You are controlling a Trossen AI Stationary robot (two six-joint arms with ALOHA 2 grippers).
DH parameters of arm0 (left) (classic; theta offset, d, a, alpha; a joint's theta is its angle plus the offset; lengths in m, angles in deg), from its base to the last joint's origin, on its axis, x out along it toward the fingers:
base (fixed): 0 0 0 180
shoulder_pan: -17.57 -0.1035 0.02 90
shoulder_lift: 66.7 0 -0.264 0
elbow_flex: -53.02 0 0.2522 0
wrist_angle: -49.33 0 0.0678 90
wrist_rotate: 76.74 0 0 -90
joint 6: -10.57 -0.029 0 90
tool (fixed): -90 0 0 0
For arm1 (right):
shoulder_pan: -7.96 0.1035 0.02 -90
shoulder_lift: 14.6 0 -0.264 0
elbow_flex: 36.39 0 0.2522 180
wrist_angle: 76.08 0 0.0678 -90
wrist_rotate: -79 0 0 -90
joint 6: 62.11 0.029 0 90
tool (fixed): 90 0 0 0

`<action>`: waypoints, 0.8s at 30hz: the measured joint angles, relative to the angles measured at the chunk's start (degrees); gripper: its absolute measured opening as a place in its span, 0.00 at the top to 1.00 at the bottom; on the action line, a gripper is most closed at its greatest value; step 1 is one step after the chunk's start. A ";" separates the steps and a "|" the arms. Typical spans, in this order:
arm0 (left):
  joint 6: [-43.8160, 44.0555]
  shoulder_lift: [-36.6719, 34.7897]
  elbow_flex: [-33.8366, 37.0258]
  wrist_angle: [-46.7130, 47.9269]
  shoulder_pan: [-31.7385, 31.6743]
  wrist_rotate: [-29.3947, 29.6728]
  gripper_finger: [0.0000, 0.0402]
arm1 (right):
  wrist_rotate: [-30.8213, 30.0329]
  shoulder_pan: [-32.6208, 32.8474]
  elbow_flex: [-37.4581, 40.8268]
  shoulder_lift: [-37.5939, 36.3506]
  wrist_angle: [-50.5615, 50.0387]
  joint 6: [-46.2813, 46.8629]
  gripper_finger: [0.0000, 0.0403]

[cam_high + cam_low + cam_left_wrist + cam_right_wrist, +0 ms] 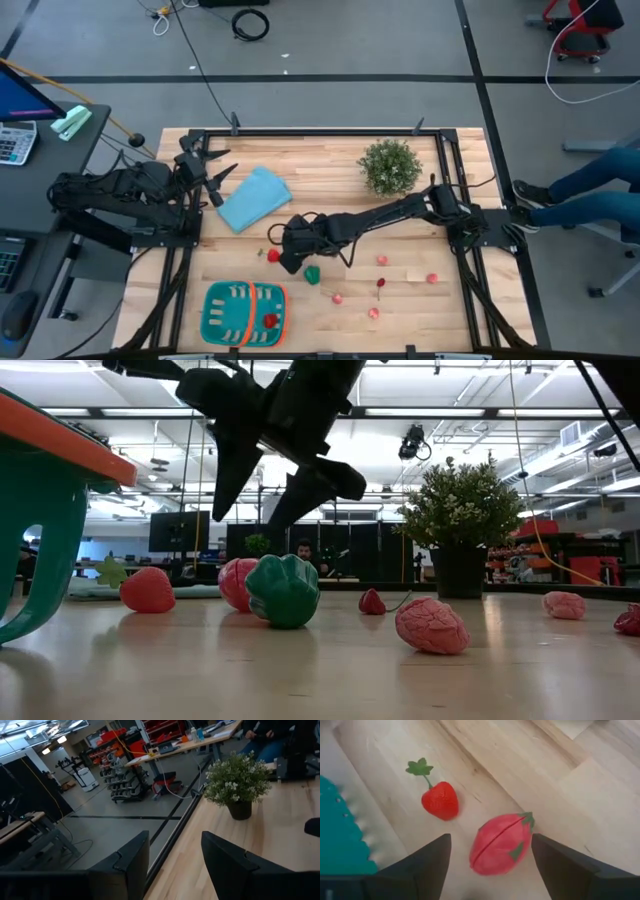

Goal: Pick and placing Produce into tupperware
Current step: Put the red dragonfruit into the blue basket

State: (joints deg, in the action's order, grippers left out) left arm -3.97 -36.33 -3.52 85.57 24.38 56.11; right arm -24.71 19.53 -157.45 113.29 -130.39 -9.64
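My right gripper is reaching far across to the pink-red toy fruit, so it should move back and make room for my left gripper by the strawberry.
My right gripper is open, reaching over the table's middle. Its fingers hang above and on either side of a pink-red toy fruit, without touching it. A red strawberry lies beside that fruit, and a green toy vegetable sits close by. More pink and red produce lies scattered on the table to the right. The teal tupperware with an orange band stands near the front edge, with a red piece inside. My left gripper waits open at the far left.
A bushy potted plant stands at the far side. A light blue folded cloth lies near my left gripper. Pink pieces rest on bare wood right of the tupperware. A seated person's legs show beyond the right edge.
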 joint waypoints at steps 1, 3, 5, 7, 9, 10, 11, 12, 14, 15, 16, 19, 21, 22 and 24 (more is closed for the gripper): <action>0.00 0.00 0.00 -0.02 0.00 0.00 0.53 | -0.05 0.14 0.08 0.30 0.22 0.00 0.28; 0.39 0.00 0.00 -0.04 0.00 0.00 0.53 | -0.69 0.23 0.25 0.85 0.01 0.00 0.28; 0.41 -0.01 0.00 -0.02 0.00 0.00 0.53 | -1.54 0.38 0.41 1.83 -0.09 0.00 0.29; 0.69 0.00 0.00 0.09 0.00 -0.01 0.53 | -1.61 0.34 0.41 2.25 0.37 0.04 0.29; 2.66 0.00 0.00 0.40 0.04 -0.02 0.54 | -2.00 0.34 0.40 2.68 0.62 -0.03 0.29; 4.27 0.00 0.00 0.94 0.13 -0.09 0.54 | -1.94 0.33 0.39 2.82 0.71 -0.30 0.29; 6.01 0.26 0.00 1.92 0.24 -0.85 0.54 | -2.19 0.31 0.39 2.96 0.54 -1.23 0.29; 7.77 0.70 -0.04 2.77 0.28 -2.70 0.54 | -2.66 0.27 0.39 2.97 0.14 -2.22 0.29; 10.60 1.53 0.02 4.53 0.28 -7.50 0.54 | -3.73 0.13 0.39 2.57 0.05 -3.09 0.29; 11.94 2.43 0.06 4.89 0.33 -10.04 0.54 | -3.97 0.03 0.39 2.26 -0.16 -3.54 0.29; 13.09 3.33 0.04 4.63 0.33 -12.43 0.54 | -4.14 -0.09 0.34 1.97 -0.21 -4.22 0.29; 14.27 6.38 0.02 5.01 0.33 -17.96 0.53 | -3.43 -0.19 0.30 0.65 -1.11 -6.00 0.29; 12.46 8.64 0.02 6.03 0.63 -21.21 0.53 | -1.94 -0.15 0.32 -0.41 -2.59 -7.35 0.29; 10.25 10.12 0.02 6.97 0.89 -22.95 0.53 | -1.25 0.02 0.32 -1.11 -3.29 -7.61 0.29; 3.03 12.75 0.02 8.55 1.54 -24.88 0.53 | -0.72 0.54 0.32 -2.79 -5.95 -7.99 0.29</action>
State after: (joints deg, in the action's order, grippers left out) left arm -0.95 -23.58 -3.50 94.12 25.92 31.24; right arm -25.43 20.07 -157.13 110.51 -136.34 -17.63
